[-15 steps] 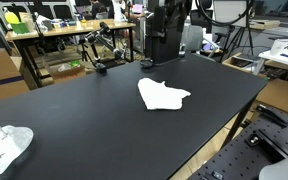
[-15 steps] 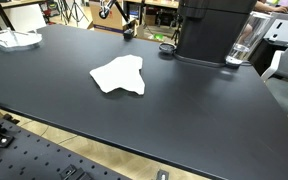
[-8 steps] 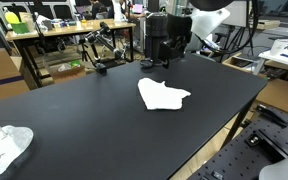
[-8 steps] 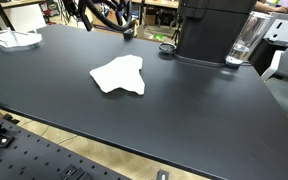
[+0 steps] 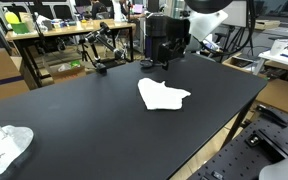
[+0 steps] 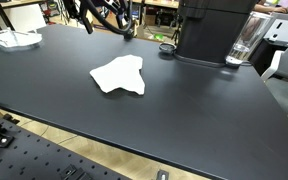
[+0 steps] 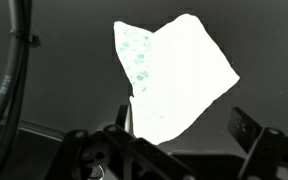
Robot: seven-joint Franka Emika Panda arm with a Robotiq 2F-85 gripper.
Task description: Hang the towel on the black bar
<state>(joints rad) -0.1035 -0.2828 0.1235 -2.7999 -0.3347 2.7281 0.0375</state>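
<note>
The towel [image 5: 162,96] is flat and clear in front of my open fingers, so my gripper should keep going down toward the towel's middle [image 6: 120,74] until the fingers can pinch the cloth.
The towel [image 5: 162,95] [image 6: 120,75], a small thin white cloth, lies flat on the black table in both exterior views. It glares bright white in the wrist view [image 7: 169,80]. My gripper [image 5: 164,58] [image 6: 96,14] hangs open above the table's far side, well above the towel and apart from it. In the wrist view the gripper [image 7: 184,125] has nothing between its fingers [image 7: 246,125], and the towel's lower corner shows in the gap. A small round dark disc lies at the table's far edge.
A tall black box-shaped machine [image 6: 212,30] stands at the back of the table, with a clear glass jug [image 6: 244,42] beside it. A flat, pale plate with small pins sticking up lies at one corner. Cluttered benches stand behind the table.
The arm and open gripper came further into both exterior views over the far side of the table within the last second. The towel has not moved.
</note>
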